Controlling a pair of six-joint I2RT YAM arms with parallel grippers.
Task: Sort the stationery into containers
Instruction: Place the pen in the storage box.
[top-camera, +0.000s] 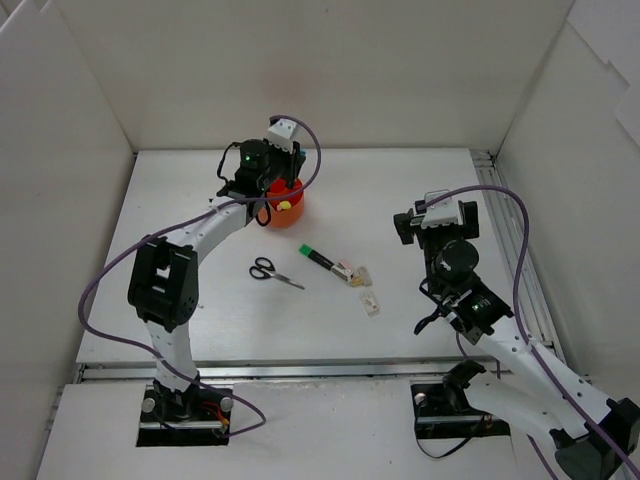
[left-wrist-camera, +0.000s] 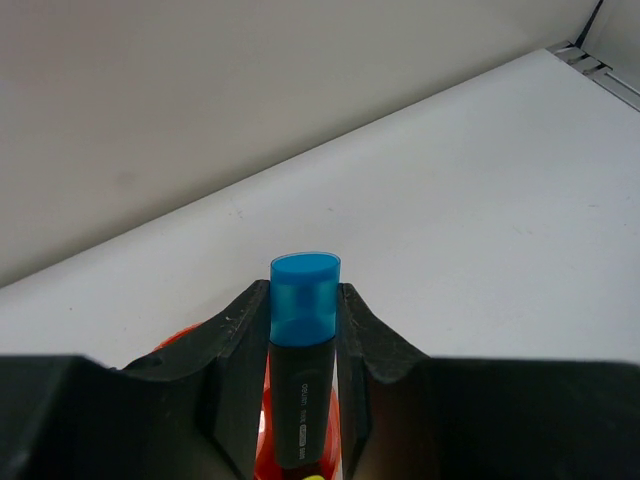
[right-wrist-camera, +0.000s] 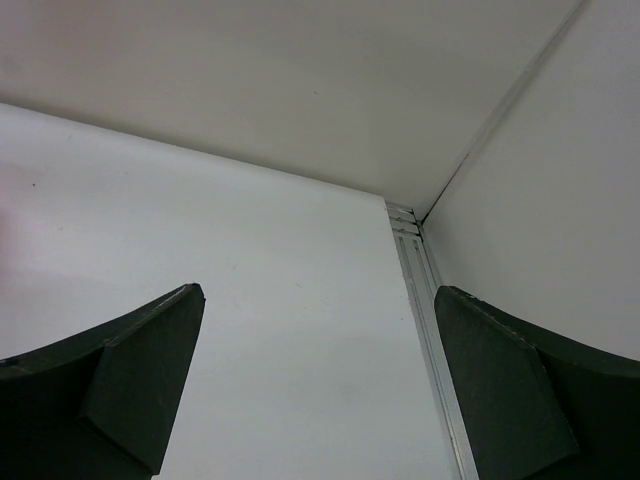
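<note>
The blue-capped highlighter's dark body (left-wrist-camera: 301, 410) is aimed straight down into the orange organiser (top-camera: 284, 212), so the robot's left gripper should go on lowering the highlighter until its body is inside, then let go.
My left gripper (top-camera: 272, 172) is shut on a blue-capped highlighter (left-wrist-camera: 304, 285) with a dark body, held upright over the orange organiser (top-camera: 293, 210). In the left wrist view my left gripper (left-wrist-camera: 305, 300) has the organiser's rim (left-wrist-camera: 178, 342) right below it. Something yellow (top-camera: 285, 207) sits in the organiser. On the table lie black-handled scissors (top-camera: 274, 272), a green highlighter (top-camera: 318, 258) and three small beige erasers (top-camera: 346, 269) (top-camera: 362, 276) (top-camera: 372, 303). My right gripper (top-camera: 438, 222) is open and empty, right of the erasers; in its wrist view (right-wrist-camera: 318, 292) it faces bare table.
White walls enclose the table on three sides. A metal rail (right-wrist-camera: 425, 330) runs along the table's right edge to the far right corner. A purple cable (top-camera: 310, 160) loops over the left arm near the organiser.
</note>
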